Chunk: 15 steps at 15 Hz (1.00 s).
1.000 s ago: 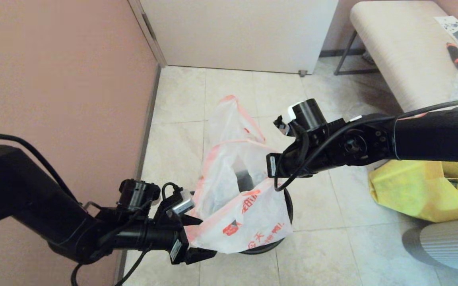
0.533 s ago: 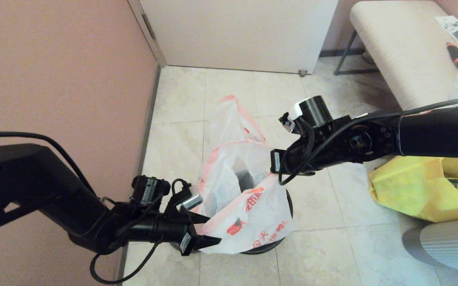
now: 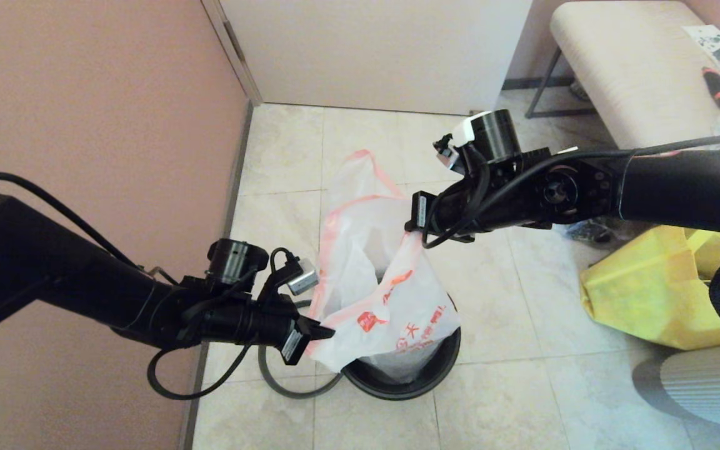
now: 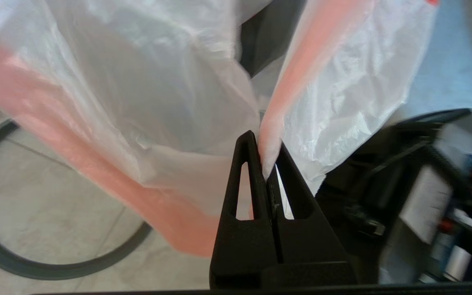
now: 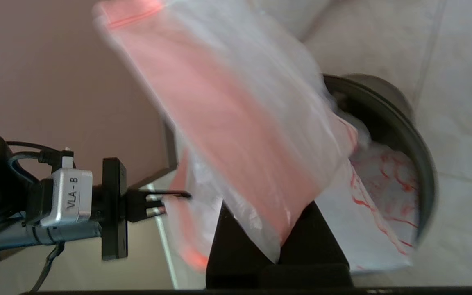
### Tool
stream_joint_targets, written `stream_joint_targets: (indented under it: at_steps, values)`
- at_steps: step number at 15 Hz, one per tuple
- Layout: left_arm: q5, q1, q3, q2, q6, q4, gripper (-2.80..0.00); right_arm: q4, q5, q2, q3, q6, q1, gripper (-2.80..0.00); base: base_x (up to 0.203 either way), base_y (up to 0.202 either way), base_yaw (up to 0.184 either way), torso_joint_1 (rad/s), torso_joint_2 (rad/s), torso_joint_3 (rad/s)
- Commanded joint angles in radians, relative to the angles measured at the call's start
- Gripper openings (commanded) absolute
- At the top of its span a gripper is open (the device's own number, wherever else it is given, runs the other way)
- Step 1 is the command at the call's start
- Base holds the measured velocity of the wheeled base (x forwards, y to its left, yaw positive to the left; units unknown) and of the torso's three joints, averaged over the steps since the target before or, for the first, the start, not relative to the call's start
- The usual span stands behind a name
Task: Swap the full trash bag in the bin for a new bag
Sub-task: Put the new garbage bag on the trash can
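The new bag's opening (image 3: 370, 251) stretches past the bin's far side and leaves the bin's near rim (image 3: 400, 392) uncovered, so both of the robot's grippers should pull the bag's opening back over the bin's near rim.
The new bag (image 3: 391, 300), thin white plastic with pink-orange handles and red print, hangs stretched over the black bin (image 3: 444, 365), its lower part inside. My left gripper (image 3: 325, 331) is shut on the bag's near-left edge; the left wrist view shows the pink-edged plastic (image 4: 158, 102) pinched at the fingertips of this gripper (image 4: 264, 164). My right gripper (image 3: 419, 234) holds the bag's far edge higher up, shut on the plastic (image 5: 236, 123) with its tips (image 5: 277, 246) under it. The bin's grey ring (image 3: 285, 384) lies on the floor beside the bin. The full trash bag is mostly out of view behind the right arm, on the floor by the bench.
A pink wall (image 3: 85, 125) runs close along the left, with a door (image 3: 372, 50) behind. A yellow tote (image 3: 647, 300) sits on the floor to the right, below a pale bench (image 3: 635, 75). A grey ribbed object (image 3: 704, 387) stands at the near right.
My left gripper has shut on the bag's edge. The right gripper rose and moved away, drawing the bag's held edge along with it. The grey ring now shows on the floor.
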Motion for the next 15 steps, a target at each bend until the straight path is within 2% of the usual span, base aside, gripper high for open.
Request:
stream_joint_targets:
  at_steps: [1, 2, 4, 5, 7, 9, 12, 13, 15]
  values:
    - [-0.023, -0.009, -0.036, -0.018, 0.001, 0.022, -2.8, -0.064, 0.009, 0.057, -0.017, -0.028, 0.002, -2.8, 0.0, 0.0, 0.0, 0.0, 0.0, 0.0]
    - [-0.025, -0.009, -0.033, -0.028, 0.0, 0.024, -2.8, -0.086, 0.015, 0.063, -0.018, -0.068, 0.009, -2.8, 0.0, 0.0, 0.0, 0.0, 0.0, 0.0]
    - [-0.026, 0.002, -0.004, -0.066, 0.0, 0.029, -2.8, -0.065, 0.017, 0.04, 0.003, -0.068, 0.028, -2.8, 0.0, 0.0, 0.0, 0.0, 0.0, 0.0]
    - [-0.025, 0.001, 0.028, -0.092, 0.002, 0.03, -2.8, -0.04, 0.016, 0.013, 0.055, -0.051, 0.029, -2.8, 0.0, 0.0, 0.0, 0.0, 0.0, 0.0]
    - [-0.015, -0.023, 0.087, -0.111, 0.006, 0.028, -2.8, -0.017, 0.006, -0.04, 0.202, -0.032, 0.017, -2.8, 0.0, 0.0, 0.0, 0.0, 0.0, 0.0]
    - [0.016, -0.051, 0.148, -0.102, 0.008, 0.029, -2.8, -0.013, -0.01, -0.129, 0.412, -0.013, -0.012, -2.8, 0.0, 0.0, 0.0, 0.0, 0.0, 0.0]
    - [0.078, -0.066, 0.163, 0.022, 0.03, 0.032, -2.8, -0.01, -0.036, -0.207, 0.62, -0.001, -0.034, -2.8, 0.0, 0.0, 0.0, 0.0, 0.0, 0.0]
    - [0.11, -0.074, 0.163, 0.072, 0.035, 0.03, -2.8, -0.01, -0.047, -0.194, 0.653, 0.002, -0.035, -2.8, 0.0, 0.0, 0.0, 0.0, 0.0, 0.0]
    - [0.13, -0.093, 0.146, 0.132, 0.039, 0.028, -2.8, -0.015, -0.055, -0.125, 0.689, 0.013, -0.033, -2.8, 0.0, 0.0, 0.0, 0.0, 0.0, 0.0]
